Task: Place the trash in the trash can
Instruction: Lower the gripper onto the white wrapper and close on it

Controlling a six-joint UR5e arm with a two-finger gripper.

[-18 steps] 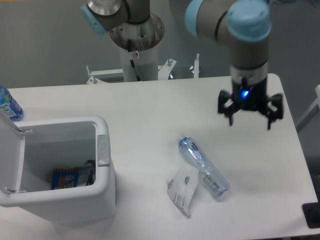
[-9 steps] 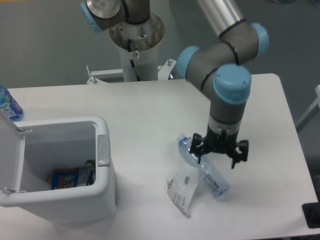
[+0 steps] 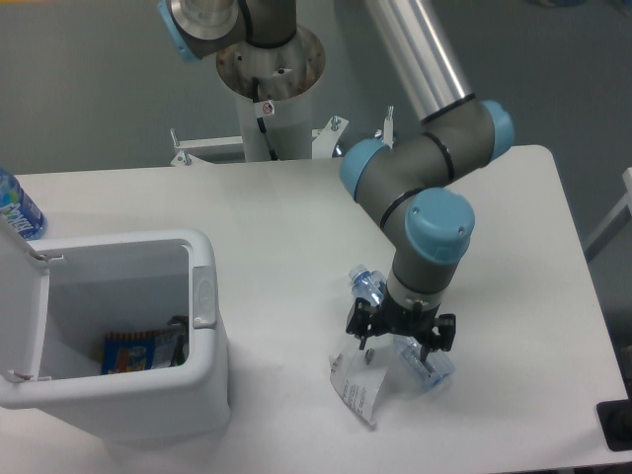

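Observation:
The clear-white wrapper (image 3: 359, 383) just touches the crushed bottle at its edge (image 3: 389, 348). I expect the wrapper to come away by itself when I lift it.
A crushed clear bluish bottle (image 3: 368, 285) lies diagonally on the white table, its middle hidden under my gripper (image 3: 399, 343). The gripper points straight down over the bottle with its fingers (image 3: 359, 332) spread wide on either side of it, open. The bottle's lower end (image 3: 432, 366) shows past the right finger. A flat clear-white printed wrapper (image 3: 357, 386) lies just left of and below the gripper, touching the bottle. The white trash can (image 3: 202, 380) stands at the left front with its lid flipped open.
A blue printed packet (image 3: 133, 351) lies inside the bin. An upright blue-labelled bottle (image 3: 14, 207) stands at the table's far left edge. The arm's base column (image 3: 272, 89) rises behind the table. A dark object (image 3: 617, 425) sits at the right front corner.
The gripper has travelled from the table's right rear down and to the left, and now sits low over the crushed bottle. The bottle and wrapper have not shifted.

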